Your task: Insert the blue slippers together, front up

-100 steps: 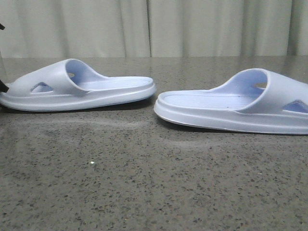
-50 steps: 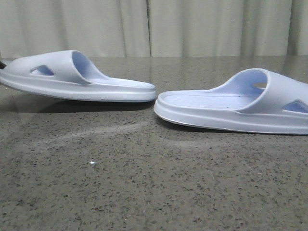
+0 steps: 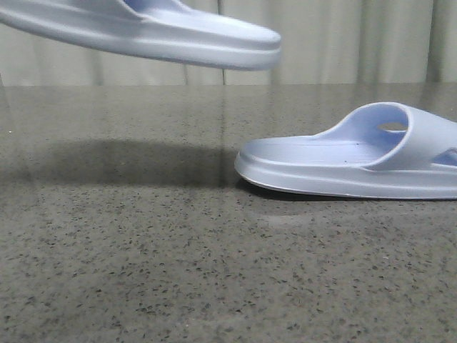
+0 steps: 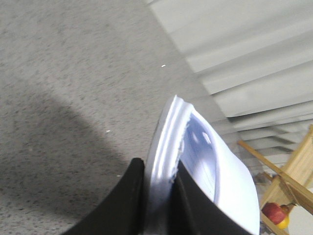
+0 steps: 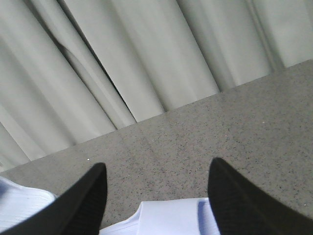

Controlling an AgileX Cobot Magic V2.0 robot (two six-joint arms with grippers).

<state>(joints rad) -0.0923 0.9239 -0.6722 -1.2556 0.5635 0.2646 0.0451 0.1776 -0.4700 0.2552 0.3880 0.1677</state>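
The blue slipper in my left gripper (image 3: 232, 44) is hanging too high over the other slipper's heel, so next I bring it down toward that heel (image 3: 258, 158) before I put both slippers together.
One blue slipper (image 3: 143, 32) hangs in the air at the upper left of the front view, roughly level, sole down. My left gripper (image 4: 159, 166) is shut on the sole edge of this slipper (image 4: 205, 156) at one end. The other blue slipper (image 3: 343, 168) lies flat on the table at the right, with its strap to the right. My right gripper (image 5: 157, 165) is open wide just above that slipper (image 5: 166, 218), a finger on either side of its pale strap and not touching it. Neither gripper shows in the front view.
The speckled grey stone table (image 3: 178, 271) runs back to a pale pleated curtain (image 3: 321, 39). In the left wrist view a wooden frame (image 4: 293, 171) and a red and yellow object (image 4: 274, 213) stand off beyond the table.
The left slipper has risen from the table into the air and moved right. The right slipper has shifted slightly to the right and turned a little.
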